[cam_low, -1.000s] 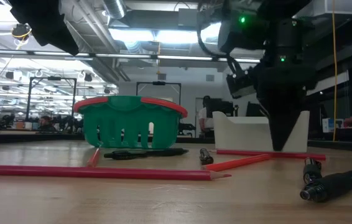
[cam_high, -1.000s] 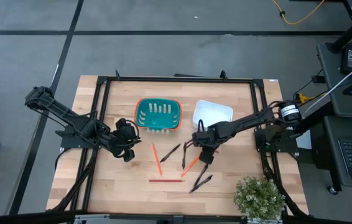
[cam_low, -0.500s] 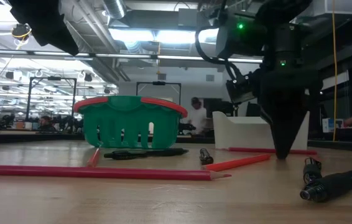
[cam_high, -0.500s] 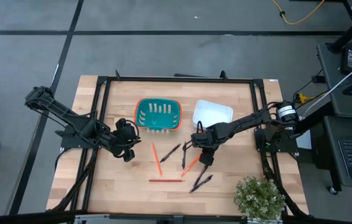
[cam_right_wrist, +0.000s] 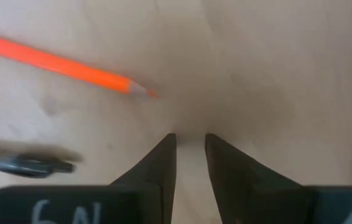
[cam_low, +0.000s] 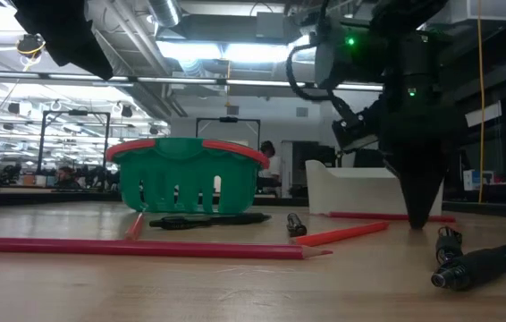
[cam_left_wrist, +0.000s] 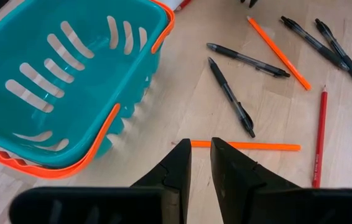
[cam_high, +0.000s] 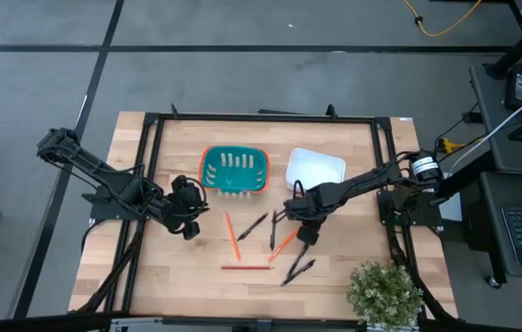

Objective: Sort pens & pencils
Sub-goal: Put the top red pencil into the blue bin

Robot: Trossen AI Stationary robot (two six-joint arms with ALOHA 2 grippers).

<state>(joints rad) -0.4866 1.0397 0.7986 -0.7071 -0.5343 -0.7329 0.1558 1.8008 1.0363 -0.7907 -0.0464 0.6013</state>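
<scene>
I should lift my right gripper, because it points at clear wood (cam_right_wrist: 191, 124), short of the red pencil beside the white tray, and then come down at that pencil's end.
Several black pens lie flat on the wooden table: one (cam_high: 253, 225) and another (cam_high: 273, 231) at mid-table, and a pair (cam_high: 298, 271) nearer the front. Thin pencils lie among them: an orange one (cam_high: 231, 236), a red one (cam_high: 244, 267) and an orange one (cam_high: 284, 243). My right gripper (cam_high: 305, 238) points straight down just right of that last pencil, whose tip (cam_right_wrist: 145, 91) shows ahead of the fingers; only a narrow slit (cam_right_wrist: 190, 140) shows between them, with nothing in it. My left gripper (cam_high: 188, 231) waits, nearly shut, left of the pencils, near the teal basket (cam_high: 234, 169).
The teal basket with an orange rim (cam_low: 190, 174) stands at the far middle of the table, with a white tray (cam_high: 315, 168) to its right. A small potted plant (cam_high: 385, 293) sits at the near right corner. Bare wood lies left of the pencils.
My right gripper has moved a little toward the table's right edge and slightly down, staying upright just above the table. The red pencil by the white tray has shifted back toward the tray; the other pens and pencils lie where they were. A person has walked past in the room beyond.
</scene>
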